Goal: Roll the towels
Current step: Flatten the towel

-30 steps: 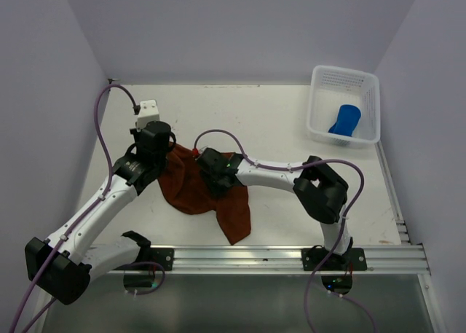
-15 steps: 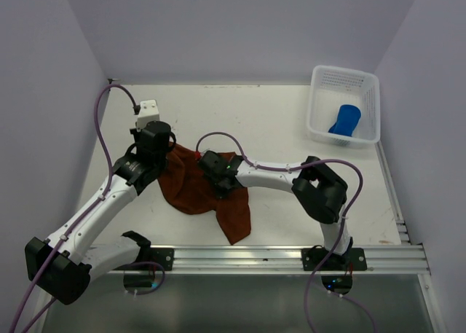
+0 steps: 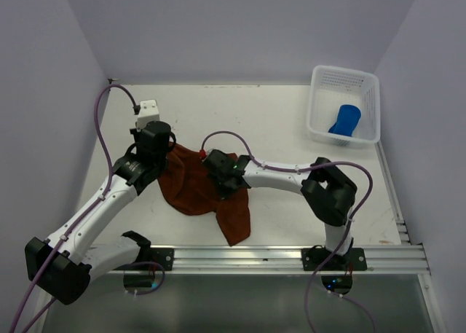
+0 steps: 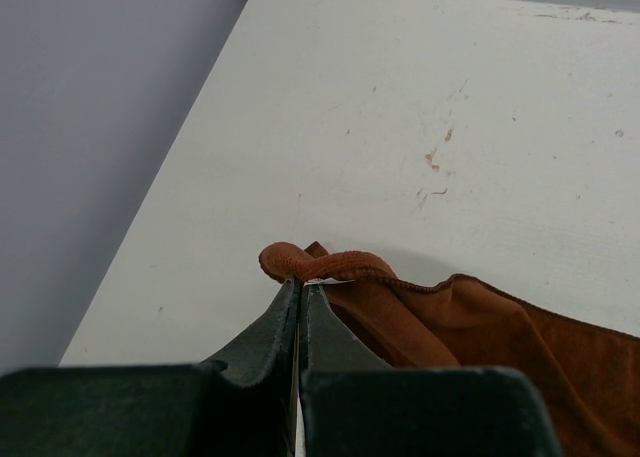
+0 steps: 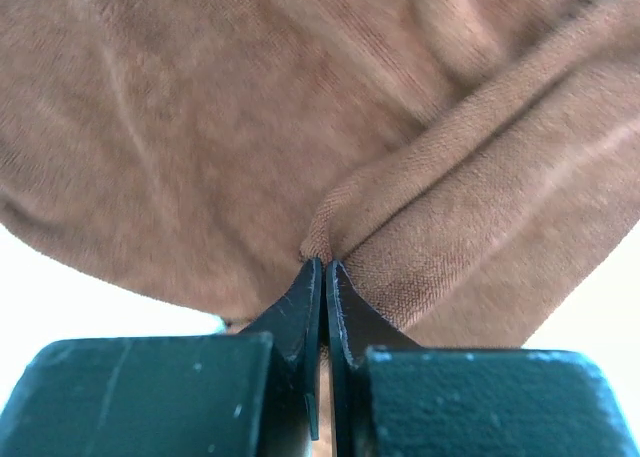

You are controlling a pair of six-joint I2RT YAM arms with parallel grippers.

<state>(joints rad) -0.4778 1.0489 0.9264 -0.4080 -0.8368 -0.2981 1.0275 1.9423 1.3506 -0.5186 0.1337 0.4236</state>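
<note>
My right gripper should go on pulling the pinched fold toward the clear table (image 3: 281,149) until the towel is stretched out a bit further, because my left gripper is holding the brown towel's corner (image 4: 284,260) in place.
The rust-brown towel (image 3: 195,189) lies crumpled on the white table, between the two arms. My left gripper (image 4: 301,285) is shut on the towel's upper left corner (image 4: 315,264), which curls over the fingertips. My right gripper (image 5: 323,265) is shut on a pinched fold of the brown towel (image 5: 250,127), which fills the right wrist view. In the top view the right gripper (image 3: 222,181) sits over the cloth's middle and the left gripper (image 3: 163,155) at its left edge. The blue towel (image 3: 345,119) lies rolled in the white basket (image 3: 320,78).
The white perforated basket stands at the back right corner. Grey walls close in the table on the left (image 3: 44,92), back and right. An aluminium rail (image 3: 291,256) runs along the near edge by the arm bases.
My right gripper has closed onto a fold of the brown towel and shifted slightly toward the right. The left arm and its grip on the corner have not moved.
</note>
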